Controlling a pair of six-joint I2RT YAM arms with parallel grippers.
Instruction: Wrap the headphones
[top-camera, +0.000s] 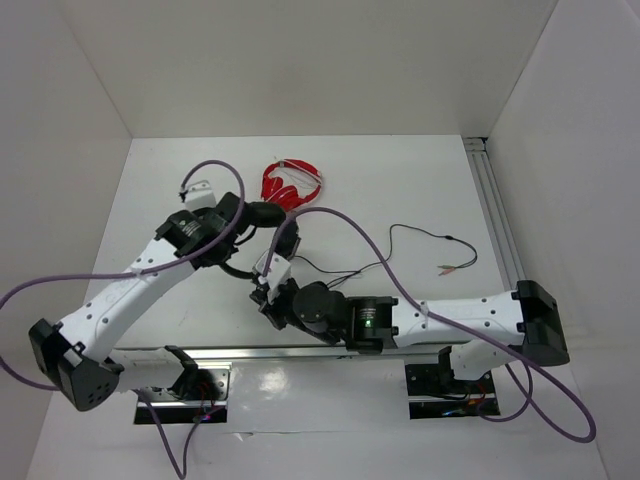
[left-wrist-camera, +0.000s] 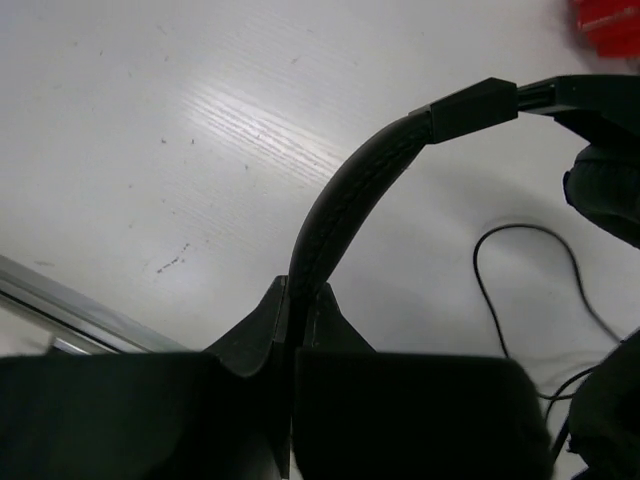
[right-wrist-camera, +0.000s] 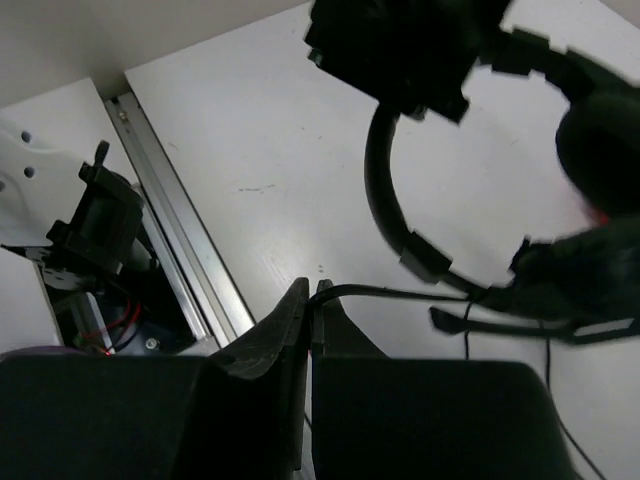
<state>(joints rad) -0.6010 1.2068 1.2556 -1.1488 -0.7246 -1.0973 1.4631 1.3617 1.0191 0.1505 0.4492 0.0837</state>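
Note:
The earcups are free because my left gripper is holding the headband (top-camera: 236, 271) up. My right gripper should keep carrying the cable past the earcups until it reaches their far side (top-camera: 301, 226).
The black headphones (top-camera: 266, 213) are held up over the table's middle left. My left gripper (top-camera: 240, 222) is shut on their padded headband (left-wrist-camera: 345, 200), which curves up to an earcup (left-wrist-camera: 610, 190). My right gripper (top-camera: 262, 292) is shut on the thin black cable (right-wrist-camera: 400, 292) close below the headphones. In the right wrist view the headband (right-wrist-camera: 385, 190) arcs just above my jaws, under the left gripper (right-wrist-camera: 400, 45). The rest of the cable (top-camera: 420, 232) trails right across the table to its plugs (top-camera: 452, 267).
Small red headphones (top-camera: 290, 183) lie just behind the black ones and show in the left wrist view (left-wrist-camera: 605, 20). An aluminium rail (top-camera: 497, 215) runs along the right wall and another (right-wrist-camera: 175, 220) along the near edge. White walls enclose the table.

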